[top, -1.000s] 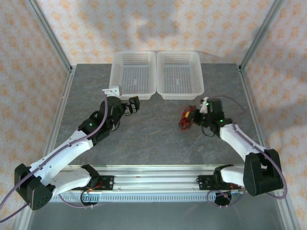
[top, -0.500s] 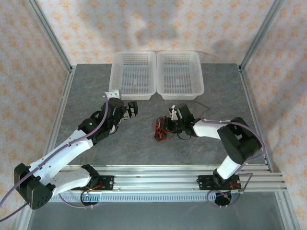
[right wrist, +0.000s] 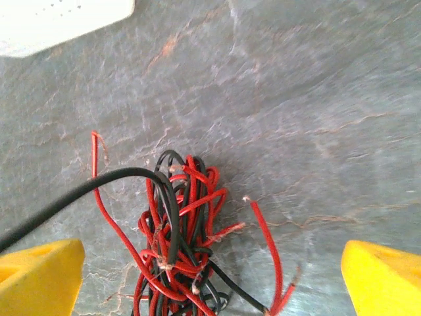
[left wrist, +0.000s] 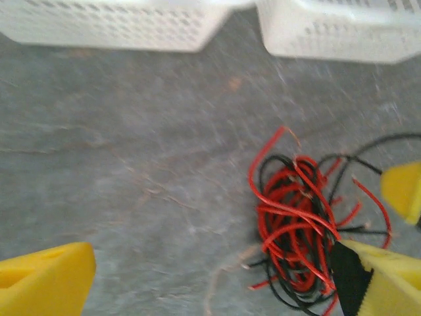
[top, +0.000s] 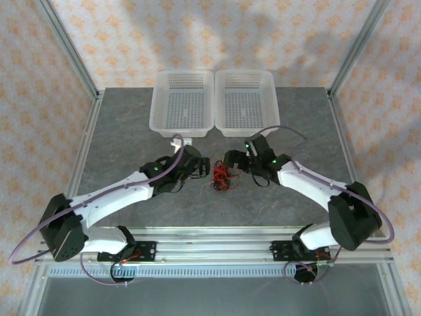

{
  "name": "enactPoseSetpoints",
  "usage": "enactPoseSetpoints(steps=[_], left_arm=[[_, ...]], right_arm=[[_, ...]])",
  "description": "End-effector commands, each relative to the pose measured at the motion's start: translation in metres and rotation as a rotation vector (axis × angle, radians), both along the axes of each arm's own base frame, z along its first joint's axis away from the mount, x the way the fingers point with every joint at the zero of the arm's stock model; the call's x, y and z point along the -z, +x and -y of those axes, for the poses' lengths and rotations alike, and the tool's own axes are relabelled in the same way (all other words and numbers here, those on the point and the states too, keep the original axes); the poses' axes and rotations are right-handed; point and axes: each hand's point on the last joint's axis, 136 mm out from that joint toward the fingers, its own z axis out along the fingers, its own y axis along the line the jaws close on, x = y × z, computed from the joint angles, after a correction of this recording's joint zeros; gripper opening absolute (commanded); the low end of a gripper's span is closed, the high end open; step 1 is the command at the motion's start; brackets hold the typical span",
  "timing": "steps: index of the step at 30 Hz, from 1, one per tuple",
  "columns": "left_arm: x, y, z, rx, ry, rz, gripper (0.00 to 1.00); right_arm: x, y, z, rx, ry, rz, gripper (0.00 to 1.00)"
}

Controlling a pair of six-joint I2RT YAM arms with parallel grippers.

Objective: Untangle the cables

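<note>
The red and black wires (left wrist: 300,220) are looped tightly through each other, so the whole bundle (top: 224,177) will come along in one clump when I pull on some wires.
The cables (top: 220,178) lie in one tangled bundle of red and black wires on the grey table, between both grippers. My left gripper (top: 201,166) is just left of the bundle, my right gripper (top: 230,158) just right of and behind it. In the left wrist view the left gripper (left wrist: 210,289) is wide open, with the cables (left wrist: 296,224) on the table below and beyond its right finger (left wrist: 385,283). In the right wrist view the right gripper (right wrist: 210,280) is also wide open over the cables (right wrist: 184,237). One black wire runs off past its left finger (right wrist: 39,280).
Two white mesh baskets stand side by side at the back of the table, the left basket (top: 183,102) and the right basket (top: 245,102). Their front walls (left wrist: 118,26) show close ahead of the left wrist. Metal frame posts stand at the table's sides.
The right gripper carried the bundle leftwards to the table's middle and has let it go, now open. The left arm swung right, up to the bundle.
</note>
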Motion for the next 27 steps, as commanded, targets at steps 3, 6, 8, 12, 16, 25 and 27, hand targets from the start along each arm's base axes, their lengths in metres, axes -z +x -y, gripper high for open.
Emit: enactPoseSetpoints(steps=[3,6,8,12,16,25,27], left_arm=[[0.028,-0.004,0.052,0.059,-0.107,-0.069,0.88],[0.037,0.002,0.070,0.067,-0.142,-0.076,0.86],[0.039,0.008,0.079,0.062,-0.167,-0.064,0.86],[0.048,0.020,0.095,0.077,-0.168,-0.068,0.86],[0.052,0.032,0.111,0.100,-0.156,-0.062,0.86],[0.070,0.043,0.117,0.116,0.014,-0.077,0.77],[0.073,0.043,0.120,0.127,0.040,-0.081,0.73]], right_arm=[[-0.017,-0.004,0.036,0.050,-0.153,0.022,0.94],[-0.029,-0.001,0.046,0.063,-0.166,0.041,0.89],[-0.038,0.001,0.052,0.076,-0.160,0.057,0.85],[-0.052,0.005,0.065,0.110,-0.136,0.090,0.79],[-0.059,0.007,0.072,0.141,-0.116,0.116,0.74],[-0.066,0.006,0.078,0.163,-0.084,0.140,0.66],[-0.066,0.005,0.079,0.165,-0.084,0.141,0.65]])
